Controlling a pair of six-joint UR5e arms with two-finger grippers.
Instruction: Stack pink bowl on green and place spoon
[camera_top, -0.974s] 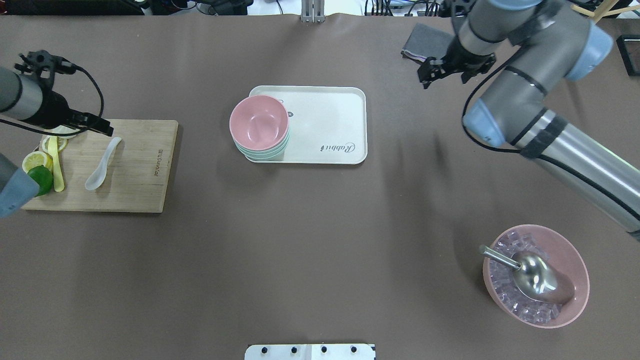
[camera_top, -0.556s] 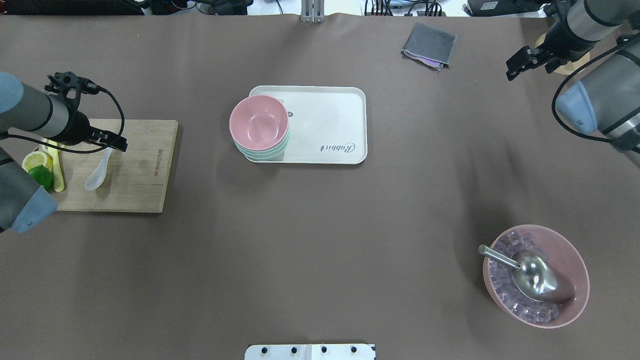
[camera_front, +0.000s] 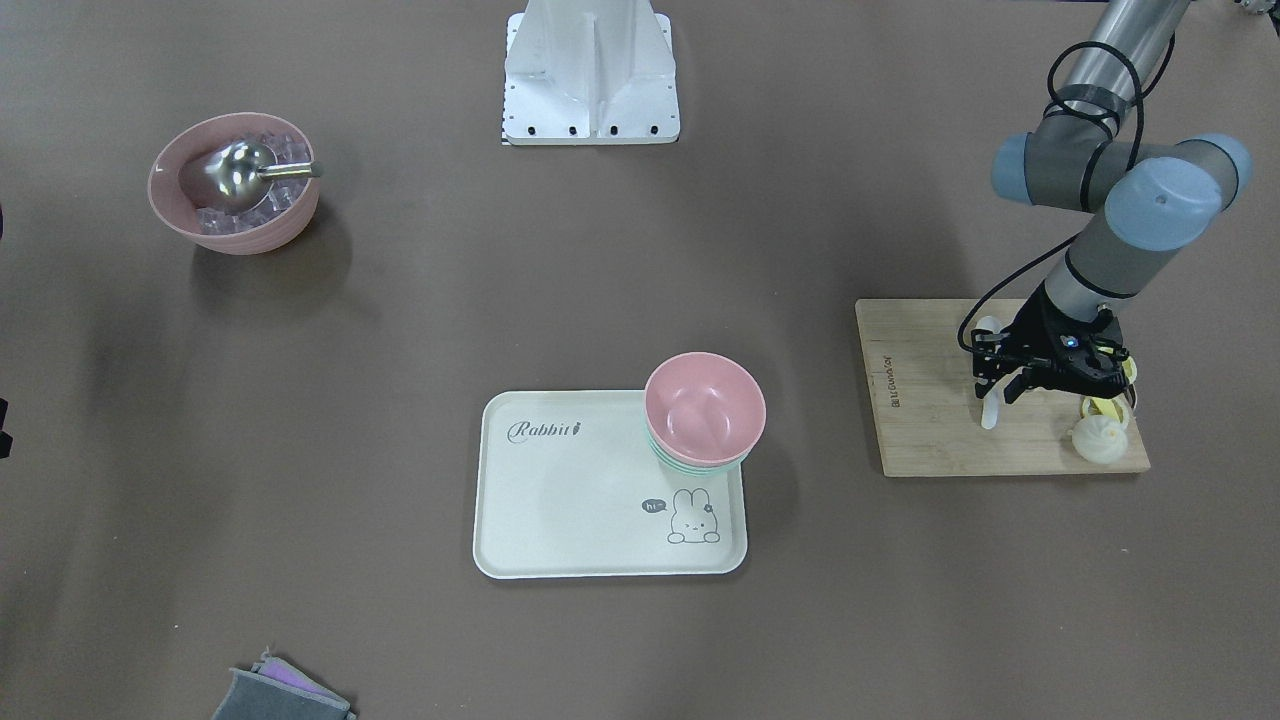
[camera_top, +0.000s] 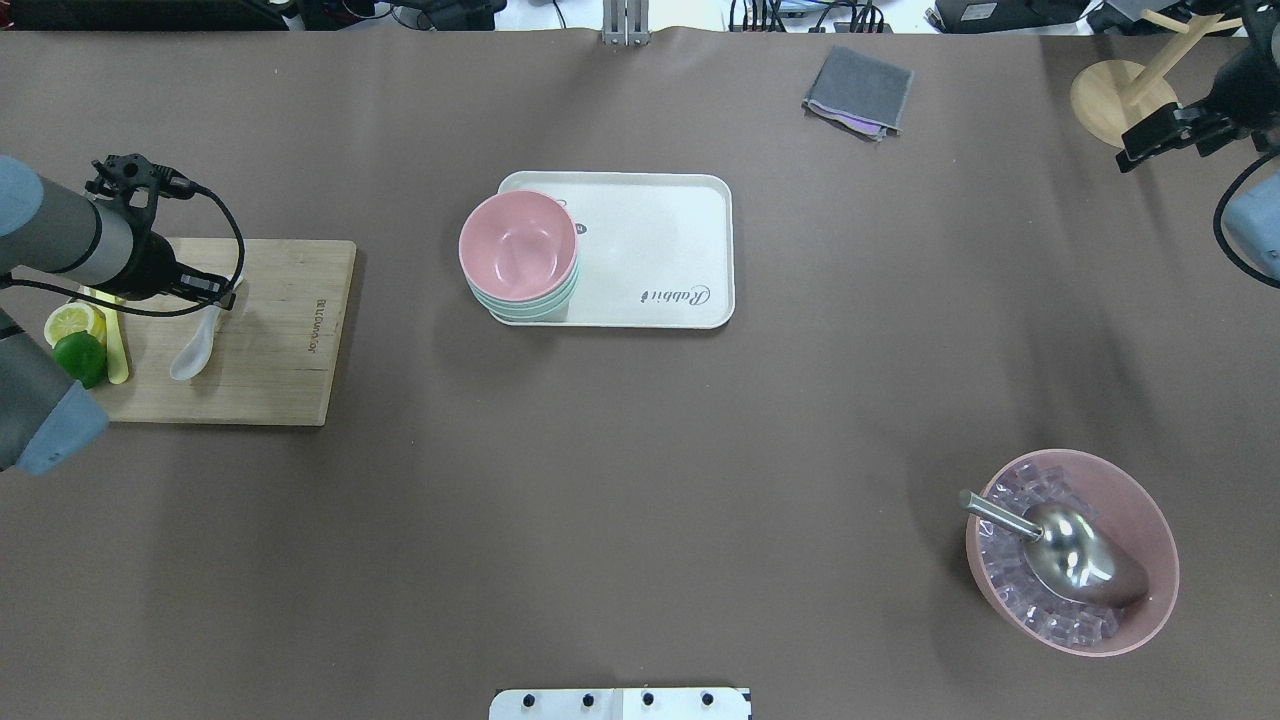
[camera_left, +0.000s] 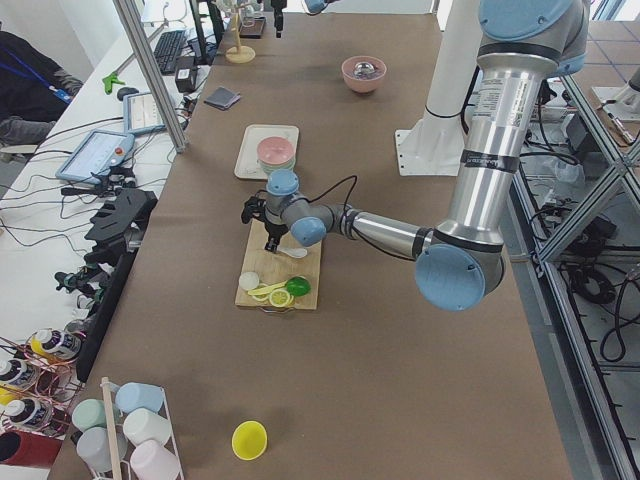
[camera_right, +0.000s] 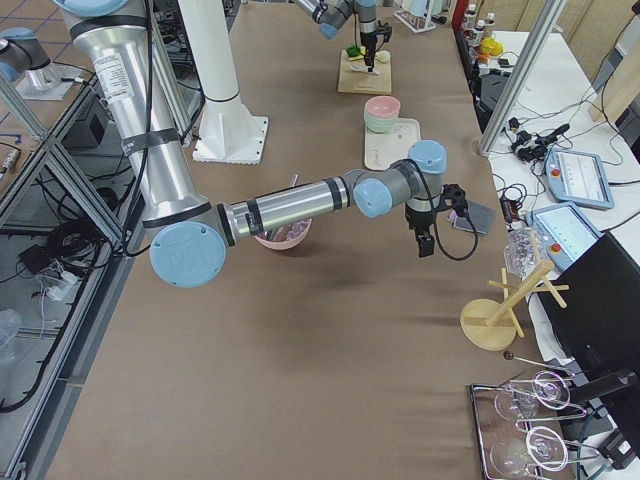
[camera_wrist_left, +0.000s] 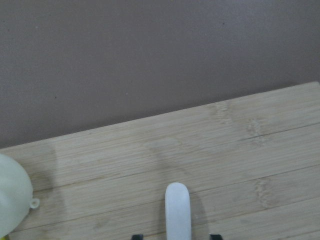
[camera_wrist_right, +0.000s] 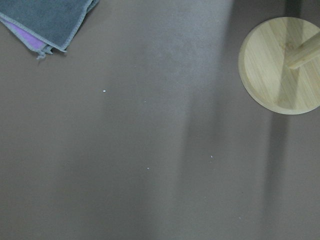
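Note:
The white spoon (camera_front: 991, 412) nearly matches the pink bowl's width (camera_front: 704, 410), so the spoon's handle should lean out over the pink bowl's rim when I lower the spoon into the pink bowl.
The pink bowl (camera_top: 518, 243) sits nested on top of the green bowls (camera_top: 530, 305) at the left end of the white tray (camera_top: 660, 250); it also shows in the front view (camera_front: 705, 405). The white spoon (camera_top: 200, 335) lies on the wooden cutting board (camera_top: 280, 340). My left gripper (camera_top: 218, 290) is open, low over the spoon's handle end. In the left wrist view the handle (camera_wrist_left: 177, 212) lies between the two fingertips (camera_wrist_left: 136, 236) with gaps on both sides. My right gripper (camera_top: 1150, 135) is open and empty, far off at the table's back right.
Lemon slices and a lime (camera_top: 80, 350) lie on the board's left end, beside the spoon. A pink bowl of ice with a metal scoop (camera_top: 1072, 550) stands at the front right. A grey cloth (camera_top: 858, 90) and a wooden stand (camera_top: 1120, 95) are at the back right.
My right arm has swung away from the table's back centre to the far right edge. My left gripper has moved over the spoon's handle and come down to it.

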